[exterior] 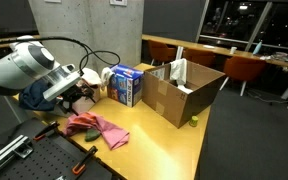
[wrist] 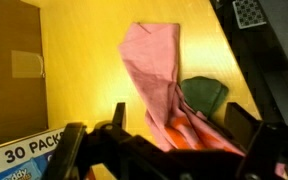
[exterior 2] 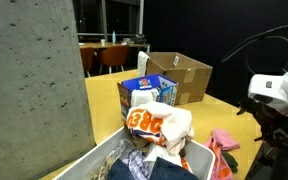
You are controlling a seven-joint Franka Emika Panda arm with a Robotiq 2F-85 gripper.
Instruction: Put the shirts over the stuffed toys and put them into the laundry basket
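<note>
I should continue to lower my gripper, because the pink shirt's bunched end (exterior: 81, 122) around the orange patch (wrist: 183, 133) is still below my open fingers. Once my fingers straddle it, I should close them.
A pink shirt (wrist: 152, 65) lies crumpled on the yellow table, over a green item (wrist: 206, 95) and an orange patch (wrist: 169, 135). I cannot tell whether these are stuffed toys. The shirt shows in both exterior views (exterior: 97, 127) (exterior 2: 224, 140). My gripper (wrist: 179, 125) is open, still well above the shirt. It also shows in an exterior view (exterior: 79, 98). The white laundry basket (exterior 2: 102, 155) holds a pile of clothes with an orange and white shirt (exterior 2: 156, 124) on top.
An open cardboard box (exterior: 187, 90) (exterior 2: 179, 75) stands on the table. A blue printed carton (exterior: 127, 85) (exterior 2: 146, 92) (wrist: 19, 155) is next to it. Chairs and desks stand behind. A black perforated plate (exterior: 44, 158) with orange-handled tools lies at the table's edge.
</note>
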